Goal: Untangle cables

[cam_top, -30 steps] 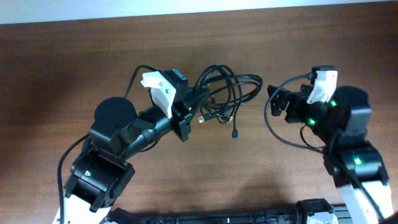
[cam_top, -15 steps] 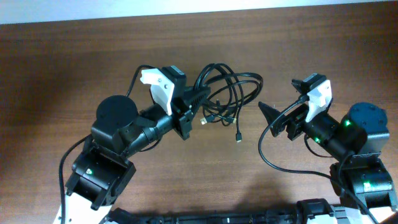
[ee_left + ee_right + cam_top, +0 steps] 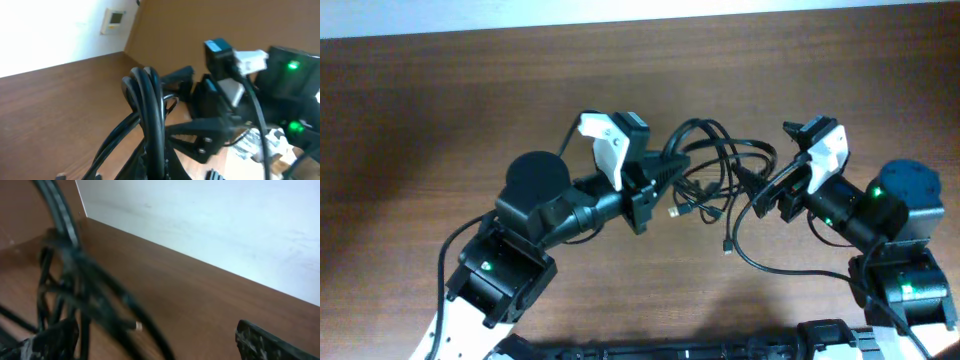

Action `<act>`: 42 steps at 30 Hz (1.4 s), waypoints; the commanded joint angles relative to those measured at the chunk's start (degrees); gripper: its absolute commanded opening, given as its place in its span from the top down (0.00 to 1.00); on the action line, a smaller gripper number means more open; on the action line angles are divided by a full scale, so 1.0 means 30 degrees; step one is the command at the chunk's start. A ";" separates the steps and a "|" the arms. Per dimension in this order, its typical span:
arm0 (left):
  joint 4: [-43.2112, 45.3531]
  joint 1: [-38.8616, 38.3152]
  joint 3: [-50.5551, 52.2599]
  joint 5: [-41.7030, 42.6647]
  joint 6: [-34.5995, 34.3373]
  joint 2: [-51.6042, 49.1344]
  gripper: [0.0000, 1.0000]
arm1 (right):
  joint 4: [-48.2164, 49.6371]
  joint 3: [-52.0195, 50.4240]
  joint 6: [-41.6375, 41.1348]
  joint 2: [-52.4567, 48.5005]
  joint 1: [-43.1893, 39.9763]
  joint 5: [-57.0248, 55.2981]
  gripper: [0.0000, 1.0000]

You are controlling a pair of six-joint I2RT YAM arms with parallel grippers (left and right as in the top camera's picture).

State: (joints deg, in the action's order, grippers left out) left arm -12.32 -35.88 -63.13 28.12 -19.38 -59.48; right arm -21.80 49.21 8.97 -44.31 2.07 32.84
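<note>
The robot's left gripper alone holds the tangle, whose loops hang clumped [image 3: 713, 184], so the right gripper should first close on the tangle's near edge [image 3: 763, 157], and then both grippers should pull apart.
The cables [image 3: 718, 168] form a tangle of thin black cords lifted over the middle of the table. One plug end [image 3: 727, 247] dangles low, and a silvery plug [image 3: 673, 212] hangs under the bundle. My left gripper [image 3: 664, 173] is shut on a bunch of strands at the tangle's left side; in the left wrist view the cords [image 3: 152, 107] rise straight out of the closed gripper [image 3: 161, 167]. My right gripper [image 3: 753, 192] stands wide open at the tangle's right edge. In the right wrist view blurred cables [image 3: 75, 275] cross between its fingers [image 3: 265, 342].
The brown wooden table [image 3: 440, 110] stretches left and behind the arms, ending at a white wall [image 3: 620, 10] along the far edge. Thicker black arm wires [image 3: 770, 268] loop beside the right arm.
The left arm has swung right, carrying the tangle with it. The right gripper has stayed open and the bundle's right edge now lies against its fingers.
</note>
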 commanded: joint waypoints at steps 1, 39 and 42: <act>0.0372 -0.0583 -0.0474 0.0357 -0.0262 0.0117 1.00 | 0.0087 -0.0080 0.0029 -0.0291 -0.0073 -0.1166 0.02; 0.0226 -0.0648 -0.0474 -0.0838 -0.0328 0.0117 1.00 | -0.0379 -0.0080 0.0576 -0.0780 -0.0073 -0.2339 0.02; 0.0379 -0.0648 -0.0474 0.0313 -0.0328 0.0117 1.00 | -0.0364 -0.0080 0.0568 -0.0998 -0.0073 -0.2331 0.02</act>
State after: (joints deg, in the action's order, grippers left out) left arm -12.25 -37.65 -63.13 22.22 -19.59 -59.48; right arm -22.79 49.21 10.48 -46.89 2.07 27.75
